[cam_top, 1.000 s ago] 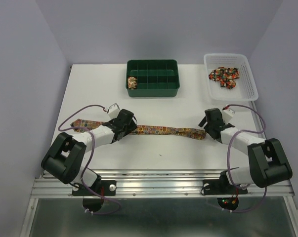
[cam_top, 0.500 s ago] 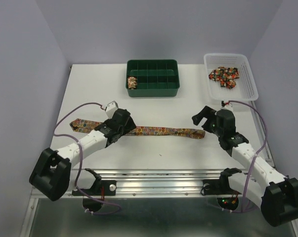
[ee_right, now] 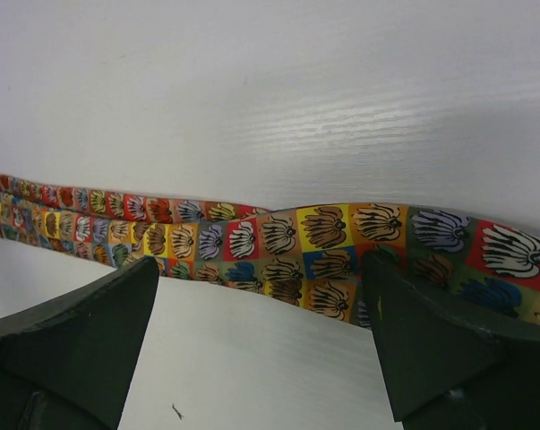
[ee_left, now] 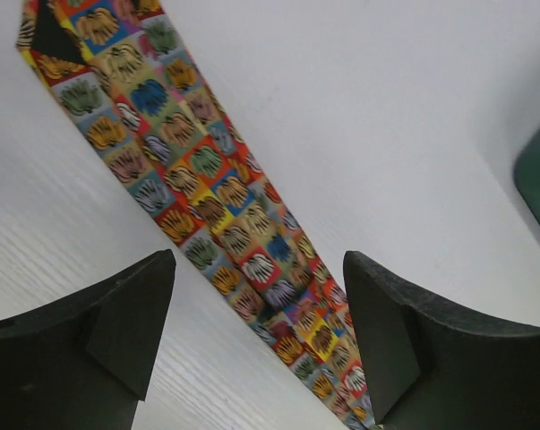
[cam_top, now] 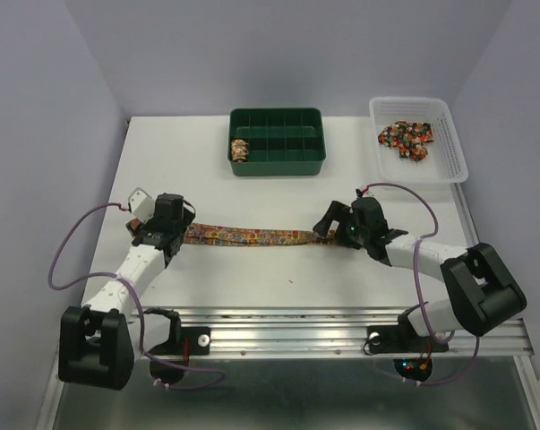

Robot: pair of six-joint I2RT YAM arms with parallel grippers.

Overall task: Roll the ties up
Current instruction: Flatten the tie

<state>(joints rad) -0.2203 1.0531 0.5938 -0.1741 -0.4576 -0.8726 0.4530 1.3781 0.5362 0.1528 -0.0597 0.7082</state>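
Observation:
Next, my right gripper moves to the right and pinches the tie's right end before rolling, because its fingers straddle the tie's length and that end lies beyond them.
One tie lies flat as a long patchwork strip across the middle of the table. My left gripper hovers open over its left part. In the left wrist view the tie runs diagonally between the spread fingers of that gripper, closer to the right finger. My right gripper stands open over the tie's right part, short of its right end. In the right wrist view the tie crosses from one fingertip of this gripper to the other, with its wide part behind the right finger. Neither gripper holds the fabric.
A green compartment tray at the back holds a rolled tie in its left cell. A white basket at the back right holds a crumpled dark floral tie. Purple cables loop beside both arms.
The left gripper slid left along the tie toward its left end and opened wider. The right gripper opened fully and swung left onto the tie's right part.

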